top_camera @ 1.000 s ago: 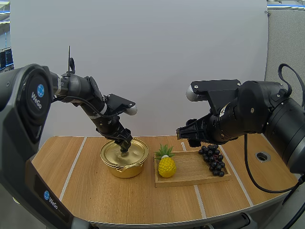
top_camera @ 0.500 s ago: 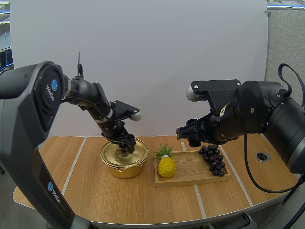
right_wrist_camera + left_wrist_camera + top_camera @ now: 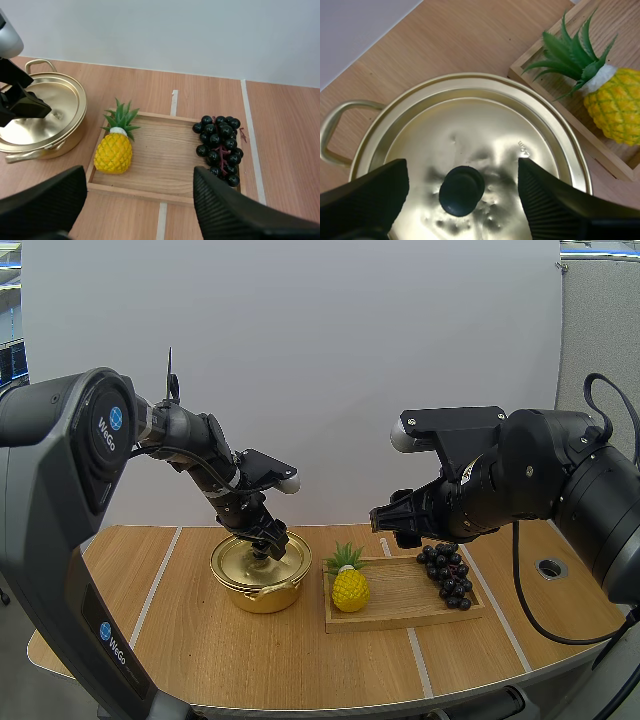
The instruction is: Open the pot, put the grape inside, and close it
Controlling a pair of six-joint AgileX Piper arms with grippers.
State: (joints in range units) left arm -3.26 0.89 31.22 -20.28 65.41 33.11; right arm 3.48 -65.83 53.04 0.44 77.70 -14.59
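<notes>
The lid's rim [image 3: 262, 588] is unbroken past the pot's handle, so I expect the lid to come clean off and leave the pot standing when I lift the lid's knob.
A gold pot [image 3: 260, 575] stands on the table with its lid [image 3: 470, 150] on; the lid has a black knob [image 3: 461, 190]. My left gripper [image 3: 265, 545] is open just above the lid, one finger on each side of the knob [image 3: 262, 555], not touching it. A bunch of dark grapes [image 3: 447, 575] lies at the right end of a wooden tray [image 3: 400, 605]. My right gripper [image 3: 385, 523] hangs open above the tray, left of the grapes [image 3: 219, 146]. In the right wrist view the pot [image 3: 40, 117] has the left gripper over it.
A toy pineapple [image 3: 349, 580] lies at the left end of the tray [image 3: 165, 165], close to the pot; it also shows as pineapple [image 3: 605, 92] and pineapple [image 3: 115, 150]. A round hole [image 3: 551, 567] is in the table's right side.
My left gripper has shifted slightly right and down over the lid, settling around the knob. The right arm has not moved.
</notes>
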